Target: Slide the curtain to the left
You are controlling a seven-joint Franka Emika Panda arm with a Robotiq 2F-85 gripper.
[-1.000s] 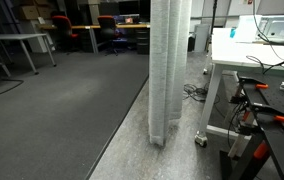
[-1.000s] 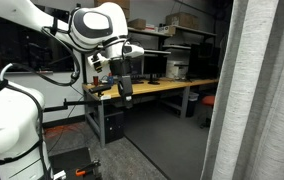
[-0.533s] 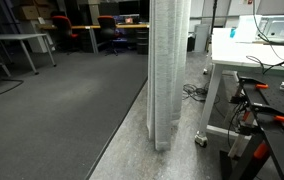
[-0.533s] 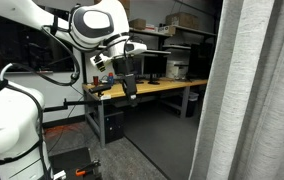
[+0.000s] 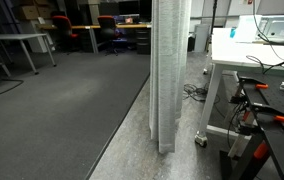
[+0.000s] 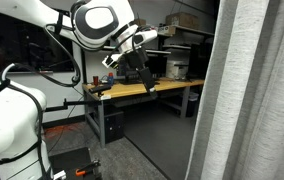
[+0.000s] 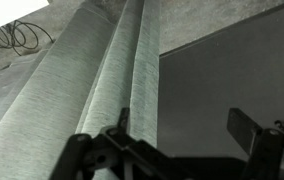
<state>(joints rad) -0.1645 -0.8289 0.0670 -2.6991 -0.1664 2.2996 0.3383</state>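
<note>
I should now move my gripper toward the curtain, because the curtain's loose edge (image 7: 154, 70) is lined up between my open fingers. I should close them once they are on both sides of that edge.
The curtain (image 5: 167, 70) is a tall pale grey-white pleated fabric that hangs bunched in a narrow column down to the floor, beside a table. In an exterior view it fills the right side (image 6: 252, 90). My gripper (image 6: 145, 84) is held in the air to the left of the curtain, apart from it. In the wrist view the curtain (image 7: 82, 70) fills the left half, and its edge lies by one finger. The gripper (image 7: 184, 125) is open and empty, with dark floor between its fingers.
A black-topped bench with orange-handled tools (image 5: 267, 105) stands close beside the curtain. Cables (image 5: 192, 92) lie on the floor behind it. Desks and red chairs (image 5: 82, 30) stand across the grey carpet. A wooden workbench (image 6: 167, 88) stands behind the arm.
The gripper has moved right, toward the curtain, and tilted. The curtain's edge has shifted left in one exterior view, and its foot has drifted slightly right in the other.
</note>
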